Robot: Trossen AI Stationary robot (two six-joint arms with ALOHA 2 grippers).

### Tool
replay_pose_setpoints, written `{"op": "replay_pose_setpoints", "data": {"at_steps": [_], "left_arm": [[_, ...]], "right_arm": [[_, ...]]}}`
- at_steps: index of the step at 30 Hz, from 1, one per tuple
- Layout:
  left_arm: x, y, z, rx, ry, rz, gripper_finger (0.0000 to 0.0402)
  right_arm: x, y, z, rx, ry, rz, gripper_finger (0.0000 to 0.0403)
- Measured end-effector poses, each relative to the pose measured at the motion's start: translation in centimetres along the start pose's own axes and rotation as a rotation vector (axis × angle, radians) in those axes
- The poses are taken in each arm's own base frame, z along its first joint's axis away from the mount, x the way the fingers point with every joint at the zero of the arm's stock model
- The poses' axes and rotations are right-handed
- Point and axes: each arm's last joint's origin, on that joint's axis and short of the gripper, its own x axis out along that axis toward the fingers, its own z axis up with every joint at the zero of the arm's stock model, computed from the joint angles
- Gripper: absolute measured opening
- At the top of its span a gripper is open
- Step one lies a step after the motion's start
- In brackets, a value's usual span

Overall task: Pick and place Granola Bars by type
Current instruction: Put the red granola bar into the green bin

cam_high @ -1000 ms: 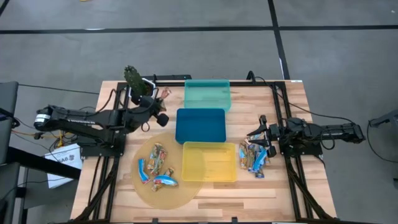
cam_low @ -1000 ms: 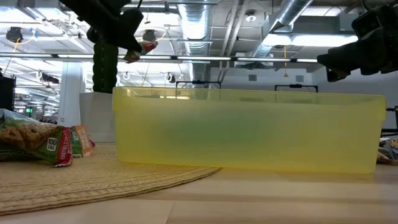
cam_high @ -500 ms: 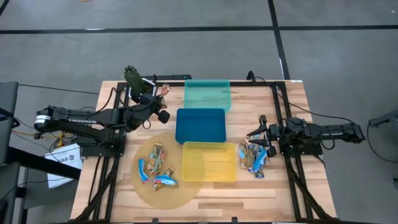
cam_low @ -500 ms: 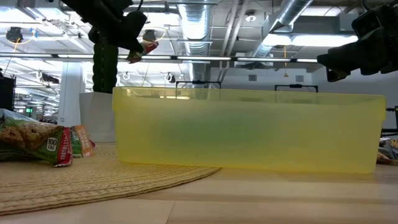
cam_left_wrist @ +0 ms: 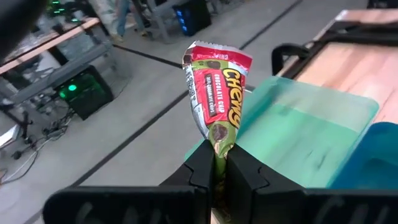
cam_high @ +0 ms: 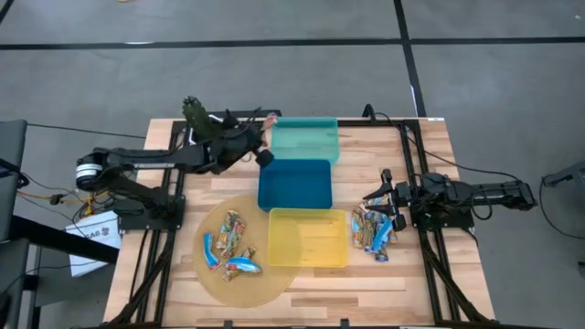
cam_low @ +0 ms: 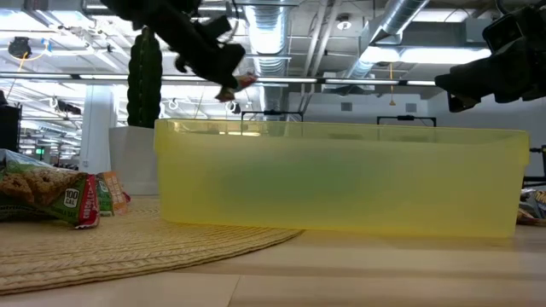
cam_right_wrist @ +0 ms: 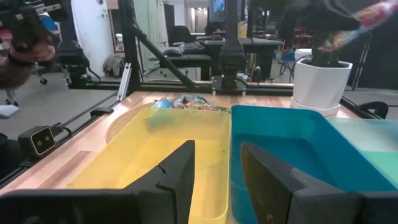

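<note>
The red and green granola bar (cam_high: pixel 271 121) is clear above the teal tray's rim, so the robot's left gripper should keep going over the tray's bottom (cam_high: pixel 305 139) and let go of the bar there.
My left gripper (cam_high: pixel 263 123) is shut on a red and green granola bar (cam_left_wrist: pixel 217 93). It hangs in the air just left of the teal tray's (cam_high: pixel 306 139) far left corner; the low view shows the bar (cam_low: pixel 244 82) high above the table. More granola bars (cam_high: pixel 230 245) lie on the round woven mat (cam_high: pixel 210 274) at the near left. Another heap of bars (cam_high: pixel 375 228) lies on the table right of the yellow tray (cam_high: pixel 308 239). My right gripper (cam_high: pixel 377 196) waits open above that heap, with nothing between its fingers (cam_right_wrist: pixel 180 168). My left gripper pinches one crimped end of the bar's wrapper (cam_left_wrist: pixel 219 149) between its two fingers. The fingers come roughly level from the table's left. The rest of the bar sticks out past the fingertips, lifted clear of the table and trays.
The blue tray (cam_high: pixel 294 185) sits between the teal and yellow trays in the table's middle. A cactus in a white pot (cam_high: pixel 195 114) stands at the far left, close behind my left arm. Black frame rails (cam_high: pixel 402 155) run along the table's sides.
My left gripper has swung toward the table's right and slightly toward the far edge, from over the bare table beside the cactus pot to the teal tray's left corner. It has rolled a little. The bar has stayed pinched and clear of the table.
</note>
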Motion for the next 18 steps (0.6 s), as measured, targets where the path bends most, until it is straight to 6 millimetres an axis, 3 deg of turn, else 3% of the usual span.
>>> {"op": "replay_pose_setpoints", "data": {"at_steps": [9, 18], "left_arm": [[5.7, -1.3, 1.1, 0.154, 0.07, -0.117, 0.0016], [10.1, -2.0, 0.4, 0.267, 0.181, -0.173, 0.0016]], "right_arm": [[0.0, 0.0, 0.0, 0.0, 0.0, 0.0, 0.0124], [0.0, 0.0, 0.0, 0.0, 0.0, 0.0, 0.0124]]}}
